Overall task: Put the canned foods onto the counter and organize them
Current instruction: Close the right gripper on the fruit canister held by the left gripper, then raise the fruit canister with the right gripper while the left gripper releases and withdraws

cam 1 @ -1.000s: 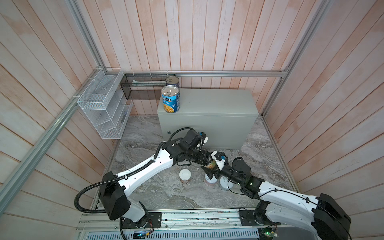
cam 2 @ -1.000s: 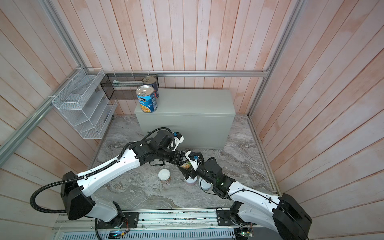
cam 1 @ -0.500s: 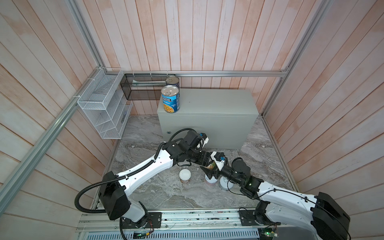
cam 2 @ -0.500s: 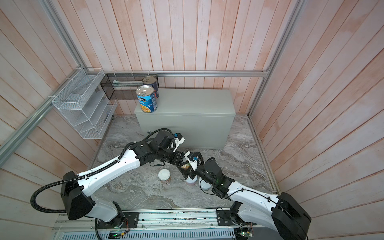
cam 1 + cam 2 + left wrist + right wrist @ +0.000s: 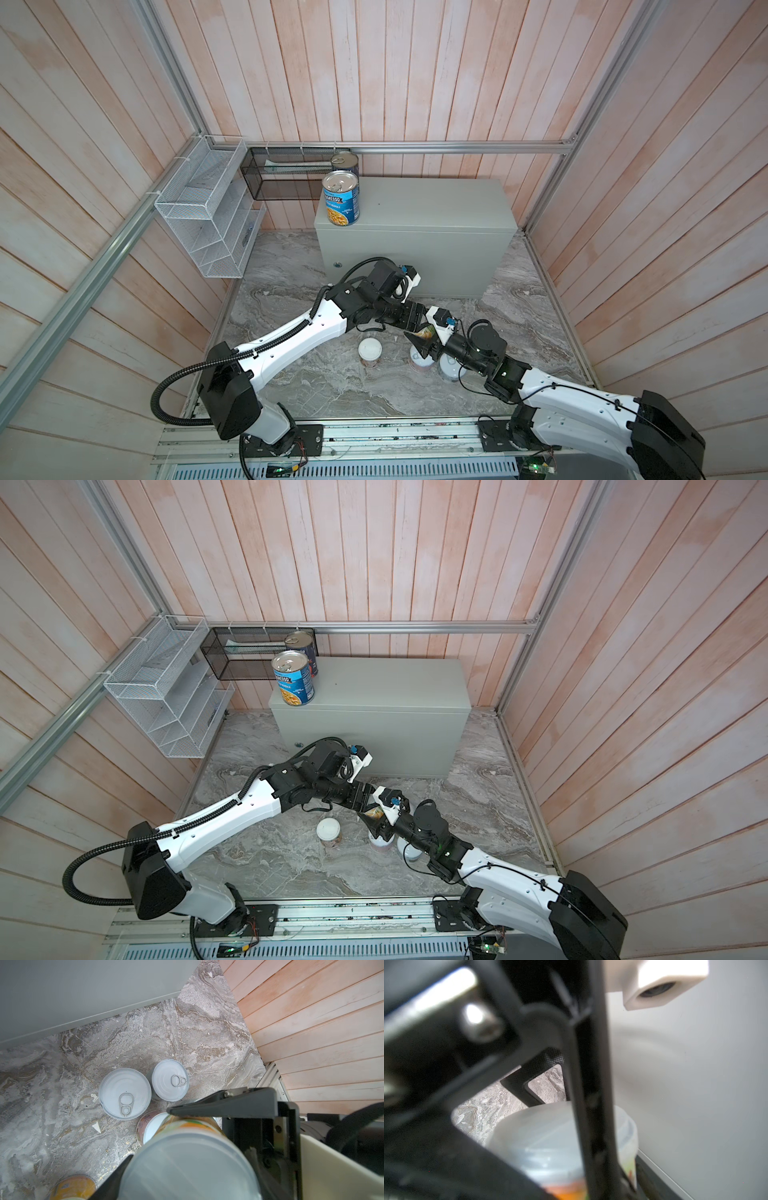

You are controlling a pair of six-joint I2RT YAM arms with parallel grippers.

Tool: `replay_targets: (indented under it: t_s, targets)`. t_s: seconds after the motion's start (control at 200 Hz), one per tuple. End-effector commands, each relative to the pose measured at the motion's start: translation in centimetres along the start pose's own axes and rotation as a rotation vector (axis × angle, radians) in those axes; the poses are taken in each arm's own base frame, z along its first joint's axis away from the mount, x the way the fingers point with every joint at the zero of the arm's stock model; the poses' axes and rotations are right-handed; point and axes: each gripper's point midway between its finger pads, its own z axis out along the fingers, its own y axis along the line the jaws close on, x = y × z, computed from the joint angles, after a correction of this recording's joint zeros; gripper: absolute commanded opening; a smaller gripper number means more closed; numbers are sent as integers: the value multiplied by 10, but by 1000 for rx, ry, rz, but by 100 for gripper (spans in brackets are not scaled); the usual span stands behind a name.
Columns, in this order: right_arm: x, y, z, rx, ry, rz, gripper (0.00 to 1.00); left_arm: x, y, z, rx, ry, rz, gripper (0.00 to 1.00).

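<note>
The same colourful can (image 5: pixel 426 331) is in both my grippers, so next my left gripper opens and moves away before my right gripper lifts the can onto the counter (image 5: pixel 380 197).
A white-lidded colourful can (image 5: pixel 427 332) (image 5: pixel 375 812) hangs above the marble floor. My left gripper (image 5: pixel 415 323) (image 5: pixel 187 1167) is shut on it from the left, and its lid (image 5: pixel 187 1163) fills the bottom middle of the left wrist view. My right gripper (image 5: pixel 424 345) (image 5: pixel 562 1167) comes from the right with its jaws against the same can's sides (image 5: pixel 546 1142). The blue Progresso can (image 5: pixel 341 199) and another metal-topped can (image 5: pixel 345 161) stand on the counter (image 5: pixel 428 208) at its left end. On the floor stand a white-lidded can (image 5: pixel 370 351) and short pull-tab cans (image 5: pixel 124 1094) (image 5: pixel 170 1080).
A third short can (image 5: pixel 148 1129) sits right under the held one, and an orange-labelled can (image 5: pixel 72 1187) stands nearby. A white wire rack (image 5: pixel 208 208) hangs on the left wall and a black mesh basket (image 5: pixel 291 174) on the back wall. Wooden walls close in both sides.
My right gripper's jaws have closed in on the can that the left gripper holds. Both arms have stayed almost where they were.
</note>
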Motion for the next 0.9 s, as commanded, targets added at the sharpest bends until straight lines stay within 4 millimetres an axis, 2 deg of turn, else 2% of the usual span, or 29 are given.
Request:
replay_targets:
  t_s: [0.0, 0.185, 0.335, 0.425, 0.51, 0.59, 0.695, 0.735, 0.895]
  targets:
    - [-29, -17, -6, 83, -108, 31, 76, 15, -14, 3, 81, 66, -12, 53]
    - [-32, -18, -9, 90, -116, 42, 74, 16, -6, 5, 87, 64, -50, 58]
    - [-32, -22, -12, 112, -123, 64, 72, 14, -6, 4, 114, 50, -63, 70]
    - [-33, -24, -14, 124, -132, 73, 72, 13, -5, 2, 114, 42, -67, 82]
    - [-33, -26, -15, 134, -134, 78, 71, 13, -3, 1, 112, 35, -75, 83]
    - [-35, -28, -16, 144, -140, 91, 70, 14, 2, 1, 99, 34, -90, 90]
    - [-38, -29, -18, 149, -150, 99, 70, 14, 4, -2, 98, 22, -98, 93]
    - [-38, -29, -18, 148, -151, 100, 70, 12, 5, -3, 99, 13, -103, 100]
    - [-35, -35, -17, 181, -136, 116, 70, 8, 11, -11, 90, -28, -116, 100]
